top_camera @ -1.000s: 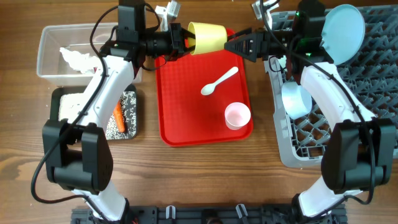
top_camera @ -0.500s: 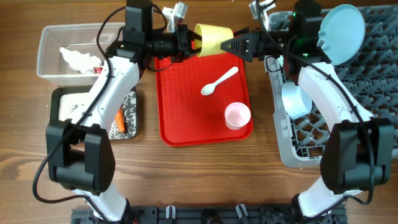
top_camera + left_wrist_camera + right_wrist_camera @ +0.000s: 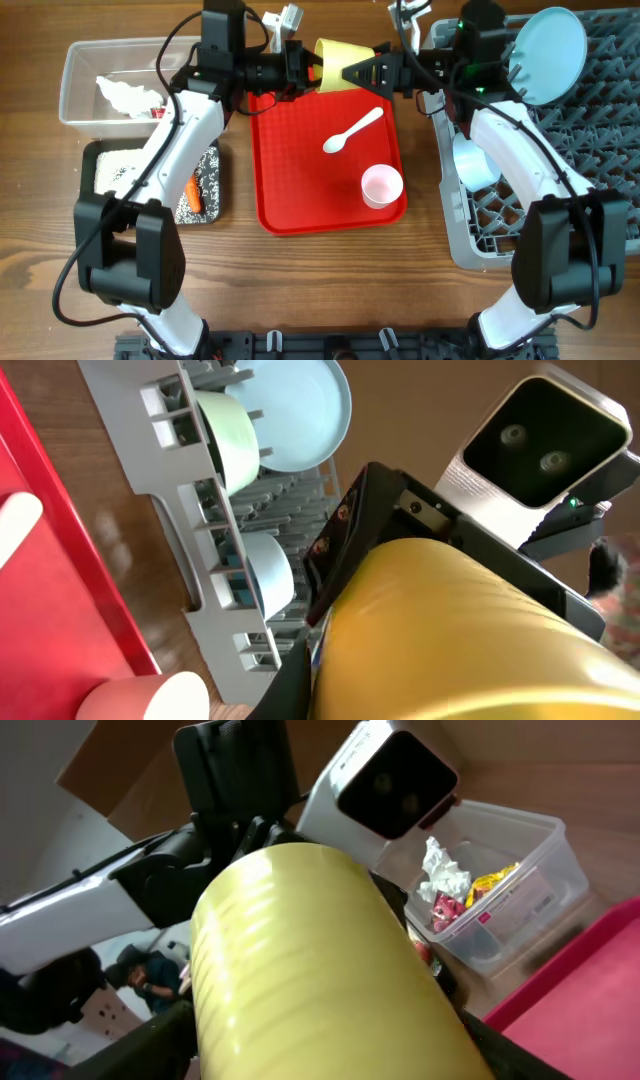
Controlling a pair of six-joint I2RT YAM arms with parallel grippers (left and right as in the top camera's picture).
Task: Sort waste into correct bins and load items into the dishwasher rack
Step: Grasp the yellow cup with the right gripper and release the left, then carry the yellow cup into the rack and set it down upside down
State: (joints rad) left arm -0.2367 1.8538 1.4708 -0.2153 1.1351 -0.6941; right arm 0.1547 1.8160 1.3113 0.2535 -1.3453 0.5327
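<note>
Both my grippers are holding the yellow cup (image 3: 338, 62), so my left gripper should first let go and move away, and then my right gripper should carry the cup into the dishwasher rack (image 3: 577, 140).
The yellow cup (image 3: 335, 62) lies on its side in the air over the far edge of the red tray (image 3: 300, 190). My left gripper (image 3: 312, 68) is shut on its left end. My right gripper (image 3: 352, 72) reaches in from the right, and its two black fingers (image 3: 150, 1035) lie against opposite sides of the cup (image 3: 310, 970). The grey dishwasher rack (image 3: 600, 160) at the right holds a light blue plate (image 3: 548, 55) and a bowl (image 3: 475, 160). A pink cup (image 3: 382, 185) and a white spoon (image 3: 352, 130) lie on the red tray.
The clear tub (image 3: 80, 55) at the far left holds white tissue (image 3: 120, 95) and wrappers (image 3: 470, 885). Below it the black tray (image 3: 95, 150) holds rice grains (image 3: 120, 170) and a carrot (image 3: 192, 190). Both arms cross over the tray's far edge.
My right gripper has moved left over the cup and its fingers have narrowed onto it. The left gripper carried the cup slightly right, then held still.
</note>
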